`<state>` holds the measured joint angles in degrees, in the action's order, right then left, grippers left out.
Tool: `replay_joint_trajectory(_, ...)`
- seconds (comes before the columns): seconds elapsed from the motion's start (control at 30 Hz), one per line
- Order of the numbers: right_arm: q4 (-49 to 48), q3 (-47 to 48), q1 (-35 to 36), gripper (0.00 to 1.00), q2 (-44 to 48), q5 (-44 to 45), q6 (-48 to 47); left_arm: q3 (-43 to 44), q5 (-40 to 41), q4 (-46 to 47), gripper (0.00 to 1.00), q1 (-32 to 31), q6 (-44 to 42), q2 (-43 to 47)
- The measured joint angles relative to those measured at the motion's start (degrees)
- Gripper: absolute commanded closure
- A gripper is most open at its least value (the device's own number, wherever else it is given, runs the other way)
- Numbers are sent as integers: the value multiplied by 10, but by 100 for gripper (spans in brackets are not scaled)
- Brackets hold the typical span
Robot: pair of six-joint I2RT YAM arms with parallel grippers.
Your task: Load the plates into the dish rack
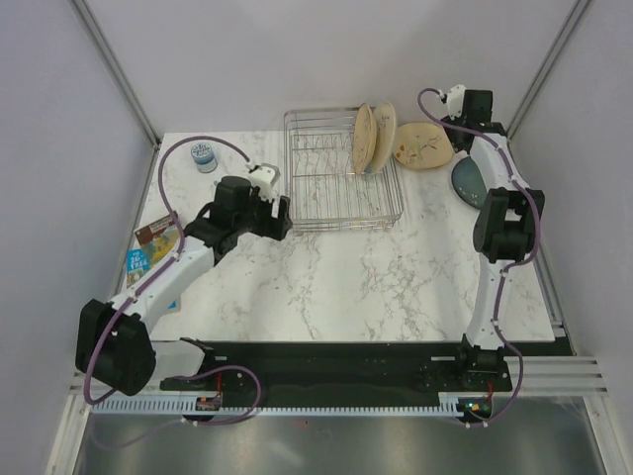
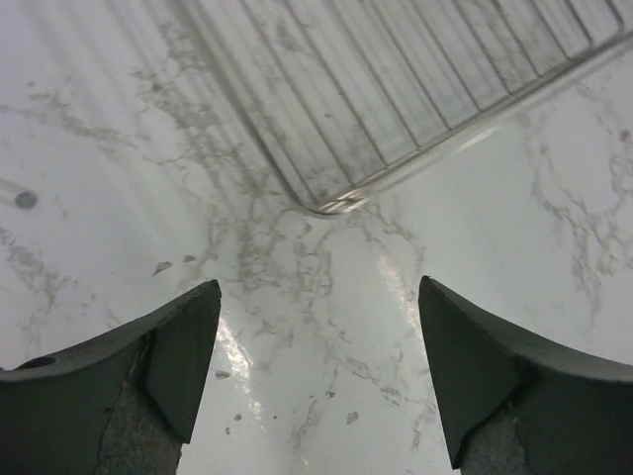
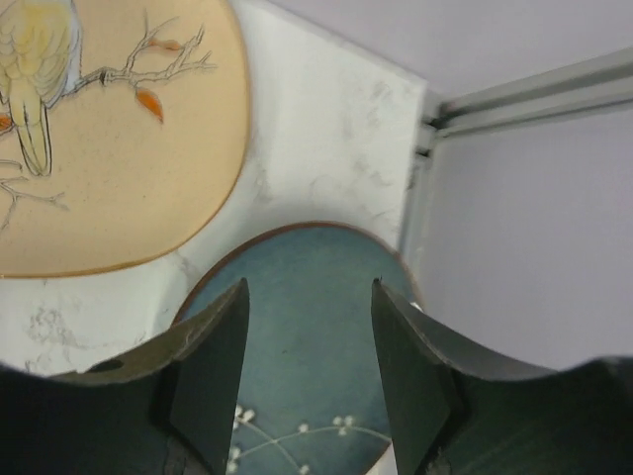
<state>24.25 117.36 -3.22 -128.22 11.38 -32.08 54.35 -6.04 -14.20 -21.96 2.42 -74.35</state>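
The teal plate (image 1: 467, 182) is lying flat below my open right gripper. Next, I shut the fingers, slide the plate toward the wall (image 1: 539, 148) and then grab the plate's rim.
The silver wire dish rack (image 1: 336, 188) stands mid-table. Two plates stand on edge at its right end: a cream one (image 1: 363, 139) and a cream and light-blue one (image 1: 385, 134). A cream-tan plate (image 1: 422, 146) with a bird and twig print (image 3: 109, 148) lies flat to the right of the rack. The dark teal plate (image 1: 465, 181) lies by the right wall. My right gripper (image 1: 473, 117) is open and empty above the teal plate (image 3: 316, 252), its jaws (image 3: 309, 297) apart over the plate. My left gripper (image 1: 280, 216) is open and empty (image 2: 316, 336), just short of the rack's near-left corner (image 2: 326, 203).
A small blue and white cup (image 1: 204, 155) stands at the back left. Printed packets (image 1: 153, 247) lie at the left edge. Walls close the back and sides, and a metal rail (image 3: 534, 94) runs along the wall near the teal plate.
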Motion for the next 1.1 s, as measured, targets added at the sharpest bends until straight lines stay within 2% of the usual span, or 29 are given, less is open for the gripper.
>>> replay_joint_trajectory(0.1, 72, 108, -15, 42, -104, -29, 19, -15, -42, -2, 14, -37, -25, 30)
replay_joint_trajectory(0.23, 111, 201, -35, 38, -210, -57, 45, -36, -85, -7, 14, -49, -38, 47)
replay_joint_trajectory(0.47, 81, 217, -74, 38, -226, -103, 106, -44, -113, -19, 13, -72, -42, 28)
replay_joint_trajectory(0.63, 40, 151, -101, 38, -194, -146, 148, -44, -121, -9, 12, -91, -42, 6)
replay_joint_trajectory(1.1, 5, -63, -114, 37, -68, -236, 194, -44, -121, 13, 11, -127, -39, -21)
